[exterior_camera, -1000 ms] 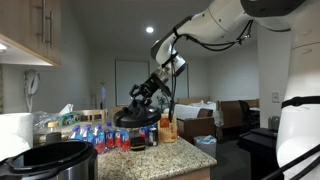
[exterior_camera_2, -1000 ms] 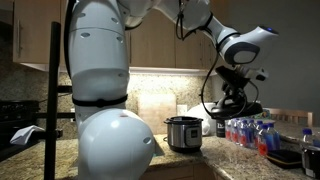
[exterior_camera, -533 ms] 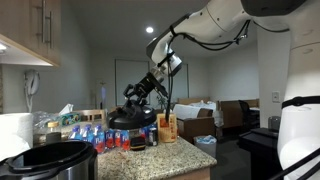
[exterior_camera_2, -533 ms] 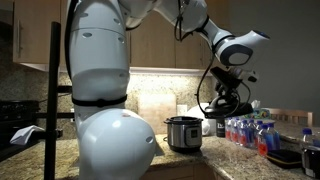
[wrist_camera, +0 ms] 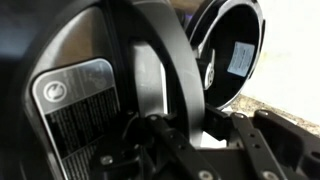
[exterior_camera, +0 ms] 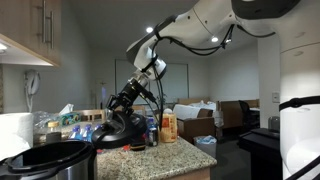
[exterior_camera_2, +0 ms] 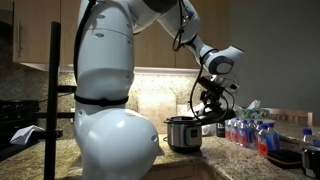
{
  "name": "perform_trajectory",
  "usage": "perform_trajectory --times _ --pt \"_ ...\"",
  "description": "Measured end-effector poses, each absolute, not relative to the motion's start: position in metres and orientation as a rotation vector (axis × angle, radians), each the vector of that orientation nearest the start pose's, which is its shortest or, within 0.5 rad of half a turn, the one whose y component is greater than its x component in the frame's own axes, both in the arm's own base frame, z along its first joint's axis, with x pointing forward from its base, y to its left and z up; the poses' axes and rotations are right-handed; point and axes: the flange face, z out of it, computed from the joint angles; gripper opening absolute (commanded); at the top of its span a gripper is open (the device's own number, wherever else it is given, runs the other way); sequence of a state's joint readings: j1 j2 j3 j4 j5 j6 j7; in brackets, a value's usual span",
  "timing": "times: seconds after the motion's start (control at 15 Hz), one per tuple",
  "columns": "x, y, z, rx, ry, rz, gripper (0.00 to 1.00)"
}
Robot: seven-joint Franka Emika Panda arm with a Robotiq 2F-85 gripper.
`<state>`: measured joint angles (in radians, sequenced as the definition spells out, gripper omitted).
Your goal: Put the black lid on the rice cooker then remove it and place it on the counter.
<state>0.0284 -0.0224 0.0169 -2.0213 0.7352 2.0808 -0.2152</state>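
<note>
The black lid (exterior_camera: 120,130) hangs at a slant beside the rice cooker. My gripper should bring it outward over the cooker's open top (exterior_camera: 48,154) and level it before lowering.
My gripper (exterior_camera_2: 213,100) is shut on the black lid (exterior_camera_2: 208,117) and holds it tilted beside the silver rice cooker (exterior_camera_2: 182,134) on the counter (exterior_camera_2: 55,158). In an exterior view the gripper (exterior_camera: 128,98) holds the lid (exterior_camera: 118,126) low over the counter (exterior_camera: 172,155); the cooker is to the left of the lid there. In the wrist view the fingers (wrist_camera: 190,98) clamp the lid's black handle, and the dark glossy lid (wrist_camera: 60,50) fills most of the picture.
Several colourful bottles (exterior_camera_2: 250,131) stand next to the cooker, and also show beside the lid (exterior_camera: 92,137). The dark-rimmed rice cooker stands open in the foreground. An orange bottle (exterior_camera: 168,128) is near the counter's end. The robot's white body (exterior_camera_2: 110,90) blocks much.
The arm has swung the lid down and sideways from above the bottles to just beside the rice cooker. The gripper has stayed shut on it.
</note>
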Motion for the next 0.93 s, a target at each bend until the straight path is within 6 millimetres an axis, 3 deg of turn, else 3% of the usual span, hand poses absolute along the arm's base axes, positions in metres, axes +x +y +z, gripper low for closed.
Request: perform_trajectory --times 0.27,0.6,0.73,0.93 --pt "0.566 0.079 0.518 -2.555 -0.030 -0.219 0.00" --pt "0.572 0.083 0.572 -2.542 -0.120 -0.256 0.00" --pt "0.575 0.089 0.573 -2.536 -0.153 -0.202 0.00" --pt "0.589 0.106 0.552 -2.525 -0.202 -0.081 0.00"
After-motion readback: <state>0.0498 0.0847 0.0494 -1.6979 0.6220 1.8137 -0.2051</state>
